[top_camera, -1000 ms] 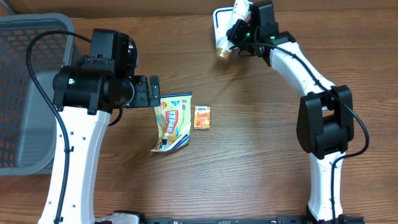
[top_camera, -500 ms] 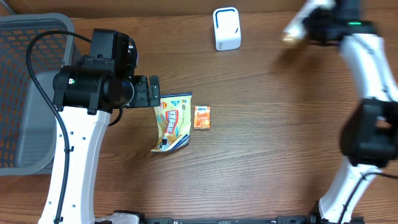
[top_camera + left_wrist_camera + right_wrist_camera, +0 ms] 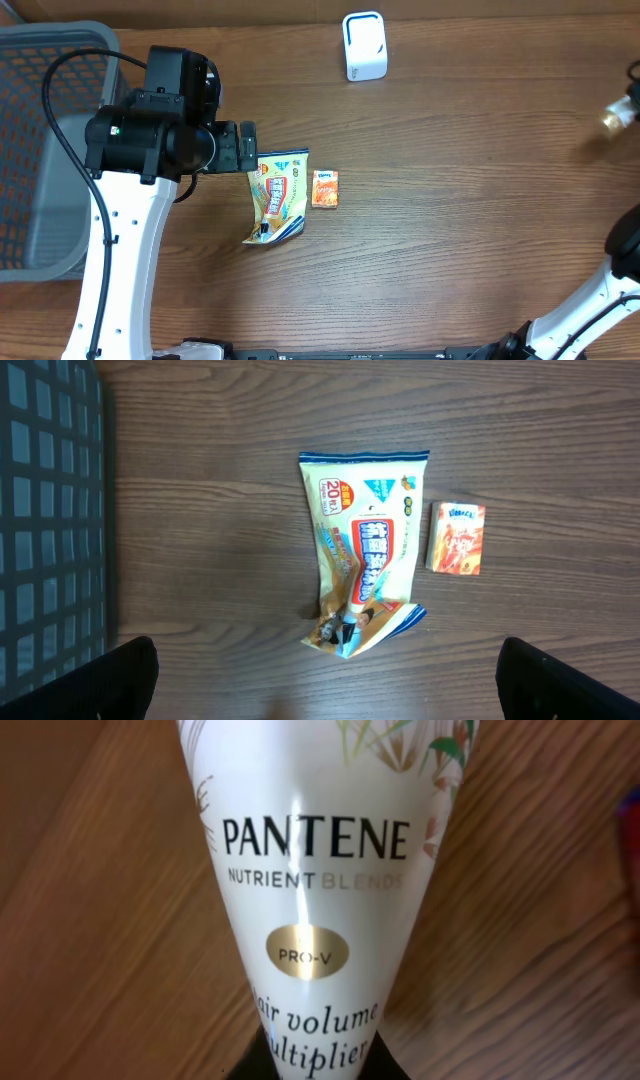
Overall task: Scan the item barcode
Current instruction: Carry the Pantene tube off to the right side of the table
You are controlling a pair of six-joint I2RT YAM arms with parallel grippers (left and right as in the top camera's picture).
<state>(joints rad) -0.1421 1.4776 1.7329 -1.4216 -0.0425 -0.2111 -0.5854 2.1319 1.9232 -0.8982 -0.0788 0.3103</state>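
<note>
My right gripper goes on lowering the white Pantene bottle point(image 3: 618, 116), which is over open wood point(image 3: 616, 172) and clear of the white scanner, until it rests there, and then lets go.
A white Pantene bottle point(image 3: 320, 870) fills the right wrist view, its narrow end clamped in my right gripper point(image 3: 310, 1065), which is shut on it. In the overhead view only the bottle's blurred gold tip point(image 3: 617, 113) shows at the far right edge, well away from the white scanner point(image 3: 364, 45) at the back. My left gripper point(image 3: 245, 150) hangs open above the table, just left of a yellow packet point(image 3: 278, 195). In the left wrist view that gripper point(image 3: 325, 690) has its dark fingertips point(image 3: 120, 680) spread wide with nothing between them, near the yellow packet point(image 3: 365, 565).
A small orange box point(image 3: 325, 188) lies right of the packet, also seen as the orange box point(image 3: 458, 538) in the left wrist view. A grey mesh basket point(image 3: 40, 150) stands at the left edge. The right arm's dark link point(image 3: 625, 250) shows at the right edge.
My right arm has swung the bottle from the scanner out to the far right edge of the overhead view. The left arm, packet and box have not moved.
</note>
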